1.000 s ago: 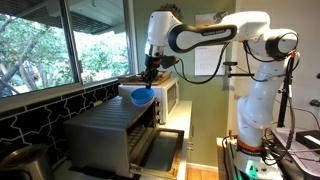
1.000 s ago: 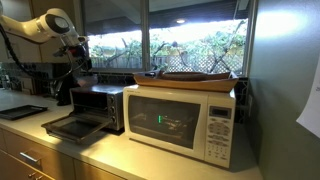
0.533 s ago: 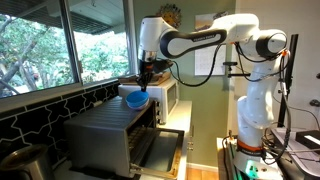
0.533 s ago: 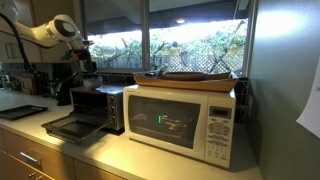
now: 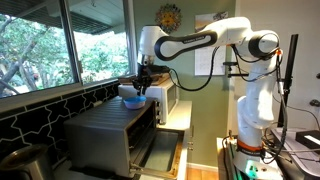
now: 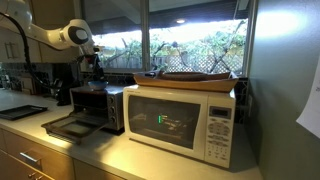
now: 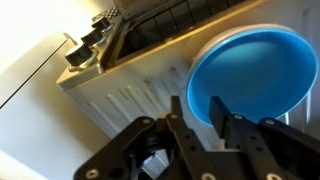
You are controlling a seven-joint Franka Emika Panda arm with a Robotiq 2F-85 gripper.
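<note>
The blue bowl's open side [image 5: 134, 101] is facing up just above the top of the toaster oven, so my gripper should grip the bowl's rim [image 7: 189, 88] again, lift the bowl clear and tip it over.
A blue bowl [image 7: 250, 70] rests under my gripper [image 7: 199, 103], whose two fingers straddle its rim and are opening. Below it lies the ribbed metal top of a silver toaster oven [image 7: 130, 95]. In an exterior view the bowl [image 5: 131, 98] sits on the toaster oven's [image 5: 110, 135] top, near the window, under the gripper [image 5: 142, 86]. In an exterior view the gripper [image 6: 95, 72] is over the toaster oven [image 6: 98, 105]; the bowl is plainly visible there.
The toaster oven's door [image 6: 66, 127] hangs open onto the counter. A white microwave [image 6: 185, 118] stands beside it with a flat basket [image 6: 195, 77] on top; it also shows in an exterior view [image 5: 166, 98]. Windows and a tiled backsplash [image 5: 40, 115] lie behind.
The arm has carried the blue bowl from over the toaster oven's front edge further back over its top, toward the window. The gripper is now opening to release the bowl.
</note>
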